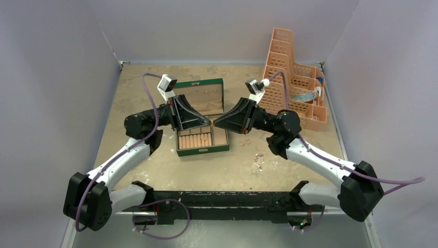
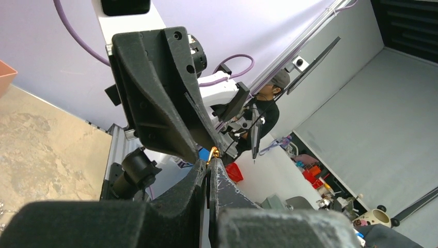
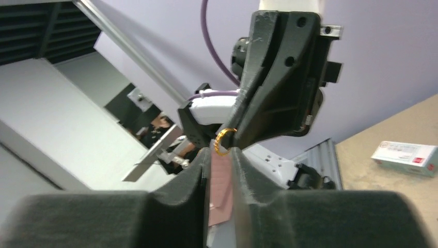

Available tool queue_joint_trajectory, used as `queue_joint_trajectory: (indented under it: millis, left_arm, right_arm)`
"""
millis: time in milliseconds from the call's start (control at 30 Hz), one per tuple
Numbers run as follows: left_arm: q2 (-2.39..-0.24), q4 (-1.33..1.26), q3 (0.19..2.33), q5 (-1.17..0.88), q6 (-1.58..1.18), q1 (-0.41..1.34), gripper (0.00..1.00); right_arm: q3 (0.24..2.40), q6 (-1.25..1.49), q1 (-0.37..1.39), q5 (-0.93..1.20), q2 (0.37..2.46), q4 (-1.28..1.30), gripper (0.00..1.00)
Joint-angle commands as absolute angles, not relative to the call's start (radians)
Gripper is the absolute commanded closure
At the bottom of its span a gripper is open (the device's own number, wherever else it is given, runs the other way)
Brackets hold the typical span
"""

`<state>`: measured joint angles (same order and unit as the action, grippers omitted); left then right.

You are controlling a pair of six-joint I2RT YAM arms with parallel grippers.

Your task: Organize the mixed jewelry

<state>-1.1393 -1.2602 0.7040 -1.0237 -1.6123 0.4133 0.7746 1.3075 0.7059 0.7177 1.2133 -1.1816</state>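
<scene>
The gold ring in my left gripper [image 3: 220,139] faces my right gripper's fingers broadside, so I should turn the ring edge-on to those fingers before handing it over.
My two grippers meet tip to tip above the open green box [image 1: 202,96]. My left gripper [image 1: 209,122] [image 2: 209,163] is shut on a small gold ring [image 2: 212,153], pinched edge-on at its tips. My right gripper [image 1: 217,123] [image 3: 221,153] faces it with its jaws a little apart. The same ring [image 3: 225,141] sits at the mouth of that gap, still held by the left tips. Two more gold rings [image 1: 244,142] lie on the table right of the box. A silvery chain-like piece [image 1: 258,161] lies nearer the front.
The box's beige lining has ring rolls [image 1: 195,139] in front and a plain compartment on the right. An orange slotted basket [image 1: 295,82] stands at the back right. A small white carton [image 3: 406,158] lies on the table. Grey walls close in on both sides.
</scene>
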Motion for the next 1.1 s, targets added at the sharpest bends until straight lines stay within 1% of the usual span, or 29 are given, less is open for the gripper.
queue_joint_trajectory:
  millis: [0, 33, 67, 133, 267, 433, 500, 567, 667, 800, 867, 967, 1033, 1067]
  left_arm:
    - [-1.063, -1.220, 0.678, -0.956, -1.539, 0.417, 1.00]
    - [-1.043, -1.168, 0.669, -0.937, -1.500, 0.417, 1.00]
    - [-1.022, -1.104, 0.662, -0.910, -1.467, 0.417, 1.00]
    - [-0.979, -1.000, 0.655, -0.856, -1.416, 0.417, 1.00]
    - [-0.927, -0.858, 0.674, -0.788, -1.338, 0.417, 1.00]
    - [-0.890, -0.772, 0.671, -0.724, -1.299, 0.417, 1.00]
    - [-0.883, -0.739, 0.668, -0.705, -1.290, 0.417, 1.00]
    - [-0.877, -0.709, 0.667, -0.691, -1.284, 0.417, 1.00]
    - [-0.867, -0.688, 0.661, -0.672, -1.283, 0.416, 1.00]
    - [-0.850, -0.659, 0.654, -0.654, -1.271, 0.417, 1.00]
    - [-0.848, -0.655, 0.651, -0.653, -1.271, 0.417, 1.00]
    - [-0.845, -0.656, 0.650, -0.660, -1.269, 0.417, 1.00]
    - [-0.844, -0.651, 0.653, -0.668, -1.263, 0.417, 1.00]
    - [-0.845, -0.649, 0.654, -0.672, -1.260, 0.417, 1.00]
  right_arm:
    - [0.721, 1.245, 0.705, 0.617, 1.105, -1.154, 0.64]
    - [0.724, 1.207, 0.704, 0.572, 1.081, -1.074, 0.56]
    - [0.731, 1.171, 0.705, 0.507, 1.057, -1.011, 0.51]
    - [0.751, 1.098, 0.706, 0.449, 1.030, -0.907, 0.45]
    - [0.762, 1.060, 0.706, 0.418, 1.017, -0.867, 0.39]
    - [0.838, 0.988, 0.753, 0.369, 1.065, -0.737, 0.37]
    - [0.857, 0.969, 0.782, 0.352, 1.079, -0.733, 0.37]
    - [0.871, 0.967, 0.798, 0.346, 1.092, -0.734, 0.40]
    - [0.876, 0.980, 0.805, 0.340, 1.098, -0.747, 0.48]
    - [0.884, 0.983, 0.806, 0.309, 1.105, -0.718, 0.63]
    - [0.888, 0.985, 0.806, 0.309, 1.111, -0.708, 0.69]
    - [0.891, 0.995, 0.807, 0.315, 1.122, -0.712, 0.69]
    - [0.895, 0.998, 0.806, 0.318, 1.125, -0.716, 0.66]
    - [0.896, 1.000, 0.806, 0.320, 1.125, -0.717, 0.62]
